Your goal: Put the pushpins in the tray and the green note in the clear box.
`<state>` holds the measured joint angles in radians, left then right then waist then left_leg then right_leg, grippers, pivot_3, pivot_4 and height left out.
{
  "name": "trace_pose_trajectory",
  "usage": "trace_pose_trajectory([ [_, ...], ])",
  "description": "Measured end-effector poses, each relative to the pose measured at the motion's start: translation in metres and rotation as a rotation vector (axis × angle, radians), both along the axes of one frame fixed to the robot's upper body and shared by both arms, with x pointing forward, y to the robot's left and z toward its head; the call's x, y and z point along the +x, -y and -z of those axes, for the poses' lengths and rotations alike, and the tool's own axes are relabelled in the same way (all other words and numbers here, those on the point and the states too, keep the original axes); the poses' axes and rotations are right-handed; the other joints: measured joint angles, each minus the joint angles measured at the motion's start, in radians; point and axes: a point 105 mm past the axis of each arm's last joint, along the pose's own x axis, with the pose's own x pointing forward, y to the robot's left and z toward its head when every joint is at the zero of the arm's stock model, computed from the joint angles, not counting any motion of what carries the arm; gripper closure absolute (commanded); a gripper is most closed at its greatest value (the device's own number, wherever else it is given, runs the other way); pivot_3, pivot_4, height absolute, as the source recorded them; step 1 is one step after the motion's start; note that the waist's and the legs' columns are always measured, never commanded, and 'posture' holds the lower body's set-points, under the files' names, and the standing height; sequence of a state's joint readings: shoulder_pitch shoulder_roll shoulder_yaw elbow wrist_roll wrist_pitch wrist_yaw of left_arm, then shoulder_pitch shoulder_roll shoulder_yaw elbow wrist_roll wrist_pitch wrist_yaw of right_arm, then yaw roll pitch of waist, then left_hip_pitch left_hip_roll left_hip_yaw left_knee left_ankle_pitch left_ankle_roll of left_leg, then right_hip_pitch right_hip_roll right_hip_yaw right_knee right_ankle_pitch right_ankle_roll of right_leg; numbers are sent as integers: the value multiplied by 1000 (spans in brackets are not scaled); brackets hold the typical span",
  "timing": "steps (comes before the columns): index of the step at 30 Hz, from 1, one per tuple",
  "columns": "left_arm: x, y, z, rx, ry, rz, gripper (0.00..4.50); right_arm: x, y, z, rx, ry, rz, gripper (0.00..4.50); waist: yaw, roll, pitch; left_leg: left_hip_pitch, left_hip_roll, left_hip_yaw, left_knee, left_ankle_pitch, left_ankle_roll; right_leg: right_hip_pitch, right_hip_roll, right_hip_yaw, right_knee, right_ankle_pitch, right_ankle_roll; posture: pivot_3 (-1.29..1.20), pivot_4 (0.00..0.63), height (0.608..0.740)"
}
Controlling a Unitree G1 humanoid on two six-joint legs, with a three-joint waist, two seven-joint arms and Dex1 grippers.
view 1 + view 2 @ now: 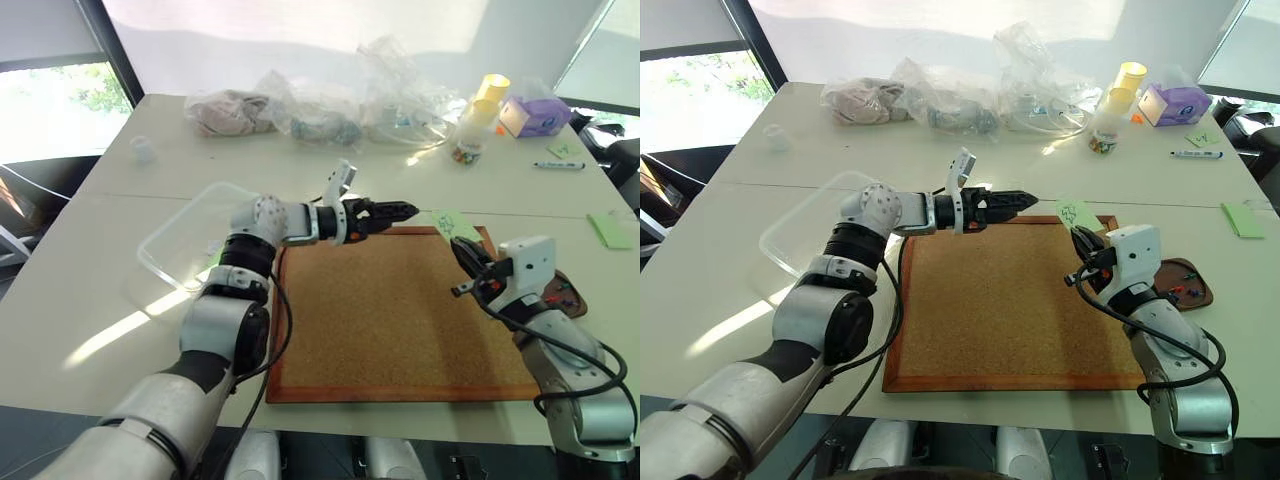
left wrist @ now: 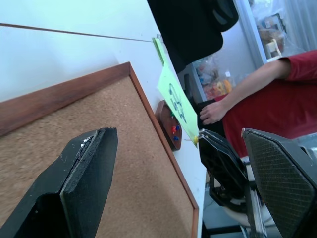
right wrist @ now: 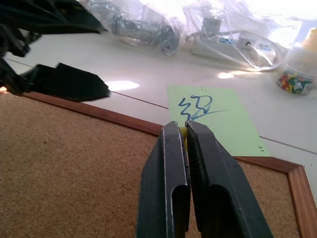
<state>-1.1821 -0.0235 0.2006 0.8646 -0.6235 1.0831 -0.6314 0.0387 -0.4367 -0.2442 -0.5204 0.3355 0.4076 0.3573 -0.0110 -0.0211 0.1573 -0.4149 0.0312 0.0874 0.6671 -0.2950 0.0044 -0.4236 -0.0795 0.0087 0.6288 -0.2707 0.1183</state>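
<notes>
The green note (image 1: pixel 455 226) will come away in one piece when I pull the two apart, because the yellow pushpin (image 2: pixel 196 140) holds it only by its corner.
My right gripper (image 3: pixel 184 126) is shut, with a small yellow pushpin head pinched between its tips. The green note (image 1: pixel 455 224), scribbled in blue, stands up from that pinch above the cork board's far right corner. My left gripper (image 1: pixel 402 212) reaches across the board's far edge with its fingers open, its tips a short way left of the note. Just right of the board, behind my right hand, lies the brown tray (image 1: pixel 1198 290) with red and blue pushpins (image 2: pixel 174 130) in it. The clear box (image 1: pixel 185 245) sits on the table left of the board, under my left arm.
The wood-framed cork board (image 1: pixel 400 320) fills the near middle of the table. Clear bags, a jar of pins (image 1: pixel 467 140), yellow cups and a purple box (image 1: pixel 535 115) line the far side. A plain green pad (image 1: pixel 610 230) lies far right. A person's arm (image 2: pixel 277 94) is beyond the tray.
</notes>
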Motion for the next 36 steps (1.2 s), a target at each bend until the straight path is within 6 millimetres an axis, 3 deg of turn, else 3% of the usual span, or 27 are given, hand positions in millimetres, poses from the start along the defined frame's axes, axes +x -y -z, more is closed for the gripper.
trace_pose_trajectory([
  [8,-7,30,12,-31,-71,11,61,-4,-13,-7,-15,23,-19,4426,2,0,0,0,-1,-1,1,1,-2,1,-1,0,0,0,0,0,150,740],
  [11,-5,37,9,-59,-63,-7,775,-5,-16,-7,-15,20,-24,4426,2,0,0,0,-1,-1,1,1,-2,1,-1,0,1,0,0,0,150,740],
  [16,-1,40,7,-77,-52,-33,3230,-7,-18,-6,-18,13,-25,4426,1,0,0,0,-1,-1,1,1,-2,1,-1,0,1,0,0,0,150,740],
  [19,-1,41,8,-80,-52,-37,4464,-8,-19,-6,-19,14,-24,4426,1,0,0,0,-1,-1,1,1,-2,1,-1,0,1,0,0,0,150,740],
  [25,-1,44,12,-31,-8,-40,4464,-8,-20,-5,-17,10,-23,4426,2,0,0,0,-1,-1,1,1,-2,1,-1,0,1,0,0,0,150,740],
  [31,0,44,32,122,187,-31,4464,-8,-22,-5,54,15,-4,4426,3,1,-1,1,-1,-1,1,3,-5,2,0,0,2,0,0,0,150,740],
  [36,1,39,44,164,234,-43,4464,-12,-8,-24,188,82,71,4426,3,1,-1,1,-1,-1,2,2,-3,2,-1,0,2,0,0,0,150,740],
])
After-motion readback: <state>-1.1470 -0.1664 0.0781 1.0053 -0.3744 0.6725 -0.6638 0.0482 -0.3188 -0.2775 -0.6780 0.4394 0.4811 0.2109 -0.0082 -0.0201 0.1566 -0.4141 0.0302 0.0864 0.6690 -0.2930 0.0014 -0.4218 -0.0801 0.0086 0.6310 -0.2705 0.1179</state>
